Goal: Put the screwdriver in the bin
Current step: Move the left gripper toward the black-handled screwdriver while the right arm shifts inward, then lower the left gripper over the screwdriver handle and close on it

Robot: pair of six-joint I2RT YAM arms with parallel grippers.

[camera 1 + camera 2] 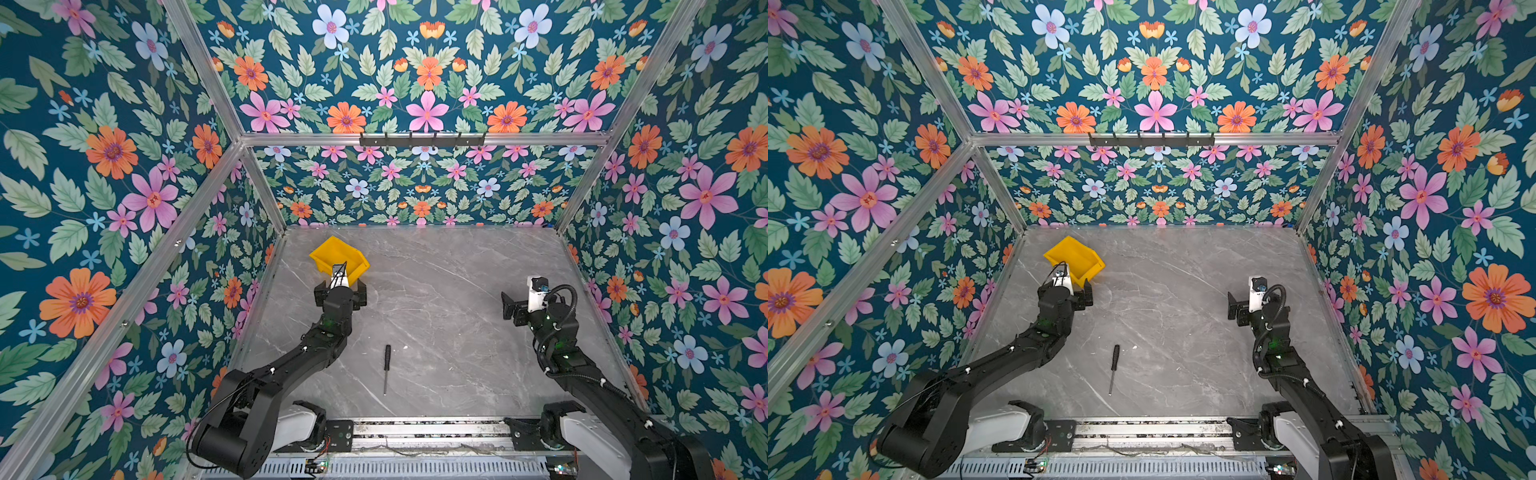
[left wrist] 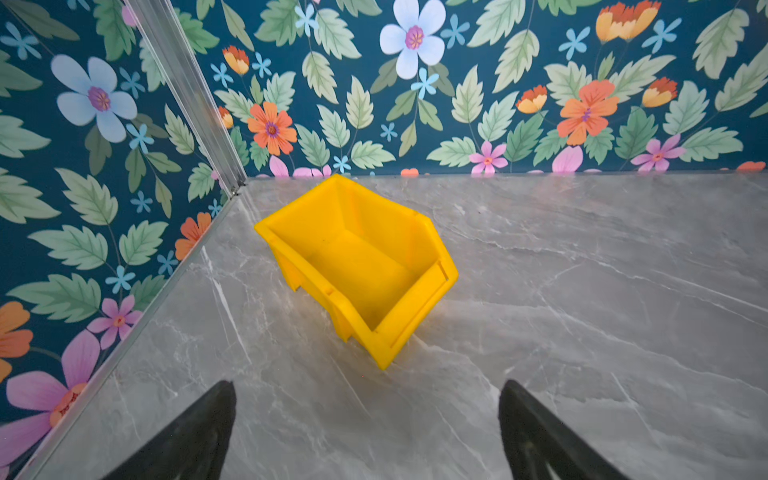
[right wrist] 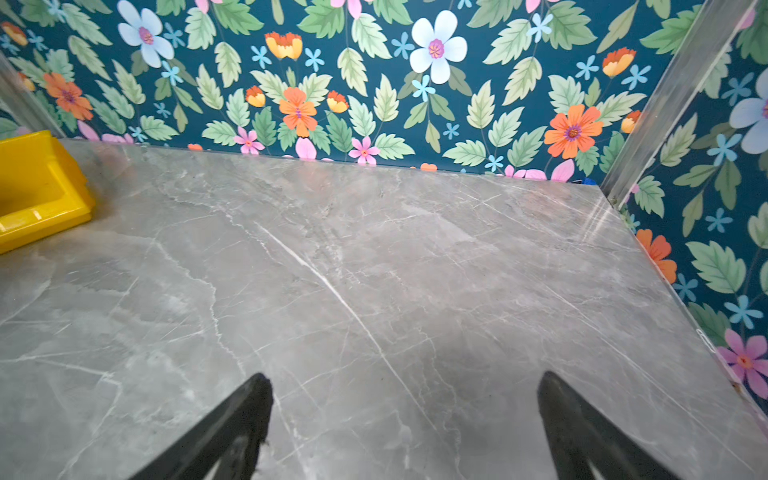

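The screwdriver [image 1: 387, 368] lies clear of the bin with its black handle toward the back wall. My left gripper keeps moving closer until its open fingers are on both sides of that handle [image 1: 388, 356].
The screwdriver [image 1: 386, 370] [image 1: 1113, 369], with a black handle and a thin silver shaft, lies flat on the grey marble table [image 1: 436, 291] near the front, between the two arms and apart from both grippers. The yellow bin [image 1: 332, 246] [image 1: 1068, 249] [image 2: 386, 224] stands empty at the back left, near the wall corner. My left gripper [image 1: 340, 287] [image 2: 368, 388] hovers just in front of the bin's low cut-out end, open, with nothing between its fingers. My right gripper [image 1: 510, 309] [image 3: 404, 377] is open over bare table at the right; in the right wrist view the bin [image 3: 37, 191] shows at the edge.
Floral walls with aluminium posts close the table in on the left, back and right. A black hook rail [image 1: 422, 140] hangs on the back wall above. The arms' mounting rail [image 1: 428, 430] runs along the front edge.
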